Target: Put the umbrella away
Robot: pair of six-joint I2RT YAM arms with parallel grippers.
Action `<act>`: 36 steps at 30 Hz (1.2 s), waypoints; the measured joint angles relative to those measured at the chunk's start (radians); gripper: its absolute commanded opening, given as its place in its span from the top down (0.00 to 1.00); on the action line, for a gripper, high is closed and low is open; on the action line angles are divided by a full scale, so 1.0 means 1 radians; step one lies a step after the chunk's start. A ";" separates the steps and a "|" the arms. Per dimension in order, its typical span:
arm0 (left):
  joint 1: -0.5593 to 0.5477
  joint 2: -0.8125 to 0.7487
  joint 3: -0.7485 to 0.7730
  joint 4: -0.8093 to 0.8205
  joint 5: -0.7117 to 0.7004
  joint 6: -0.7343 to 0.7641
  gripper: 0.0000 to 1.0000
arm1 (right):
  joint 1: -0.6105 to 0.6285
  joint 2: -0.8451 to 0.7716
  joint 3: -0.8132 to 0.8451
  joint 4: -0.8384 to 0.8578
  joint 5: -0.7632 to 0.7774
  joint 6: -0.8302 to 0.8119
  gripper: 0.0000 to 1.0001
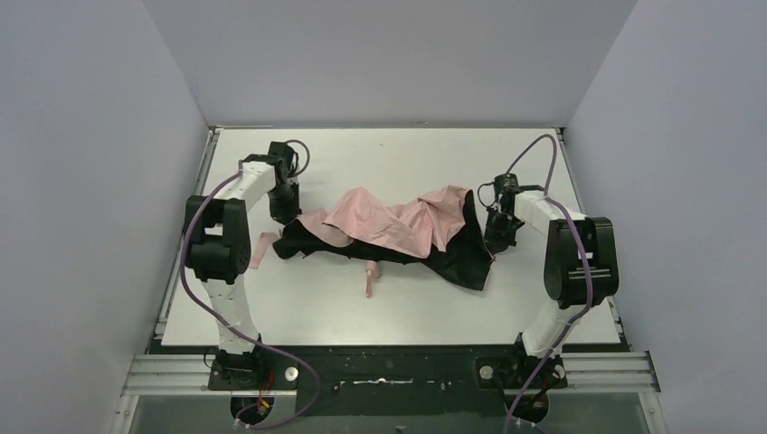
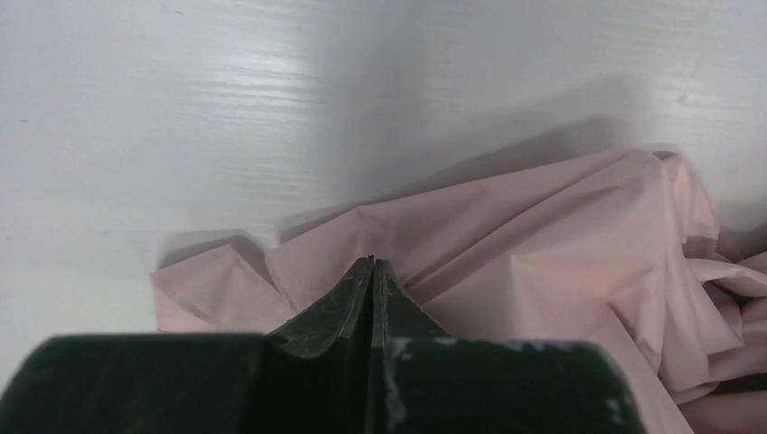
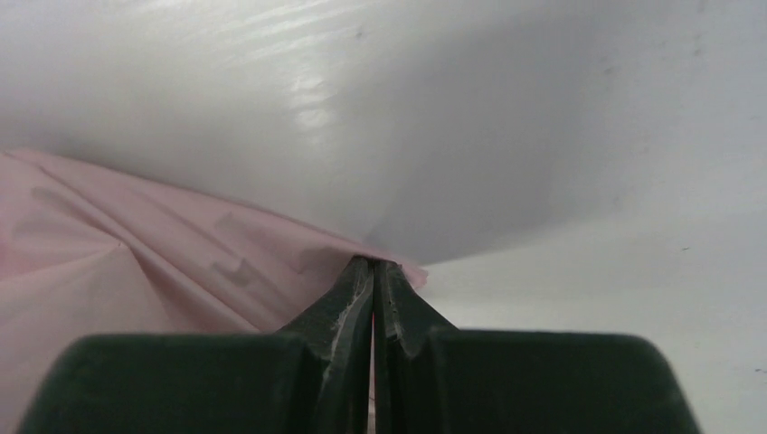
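Note:
My left gripper keeps moving inward until the pink fabric [image 1: 313, 222] bunches above the handle [image 1: 373, 266], because my grippers hold opposite ends of the fabric with the umbrella's handle halfway between them.
A cloth item with straps [image 1: 389, 221] lies crumpled across the middle of the white table, pale pink fabric on top and black underside showing along its near edge. A small pink strap [image 1: 371, 277] sticks out toward the front. A pink strap [image 1: 265, 249] lies at its left end. My left gripper [image 1: 286, 215] is at the fabric's left end. In the left wrist view it [image 2: 373, 262] is shut, with the pink fabric [image 2: 561, 235] creased toward its tips. My right gripper [image 1: 496, 240] is at the right end. In the right wrist view it [image 3: 373, 262] is shut on the pink fabric's edge [image 3: 118, 262].
The white table [image 1: 380, 312] is enclosed by grey walls at the left, back and right. A metal rail [image 1: 389, 371] with both arm bases runs along the near edge. Purple cables hang off both arms.

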State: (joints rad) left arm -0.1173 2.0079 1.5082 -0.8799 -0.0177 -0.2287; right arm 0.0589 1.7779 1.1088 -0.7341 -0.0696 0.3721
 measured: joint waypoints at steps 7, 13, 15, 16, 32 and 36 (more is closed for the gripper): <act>-0.100 0.000 -0.067 0.015 0.027 -0.036 1.00 | 0.085 -0.065 -0.081 0.018 -0.040 0.027 1.00; -0.213 -0.025 -0.131 0.072 0.069 -0.072 1.00 | 0.193 -0.091 -0.116 0.054 -0.096 0.087 1.00; -0.259 -0.029 -0.138 0.092 0.081 -0.083 1.00 | 0.233 -0.092 -0.116 0.071 -0.102 0.111 1.00; -0.283 -0.031 -0.139 0.106 0.086 -0.088 1.00 | 0.254 -0.092 -0.116 0.080 -0.104 0.121 1.00; -0.582 -0.082 -0.219 0.352 0.190 -0.188 1.00 | 0.578 -0.142 -0.136 0.303 -0.131 0.378 0.98; -0.596 -0.081 -0.199 0.351 0.186 -0.179 0.99 | 0.643 -0.152 -0.167 0.338 -0.130 0.437 0.93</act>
State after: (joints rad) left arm -0.7132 1.9266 1.3094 -0.5285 0.1684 -0.4076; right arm 0.7021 1.6260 0.9413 -0.3965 -0.1997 0.8089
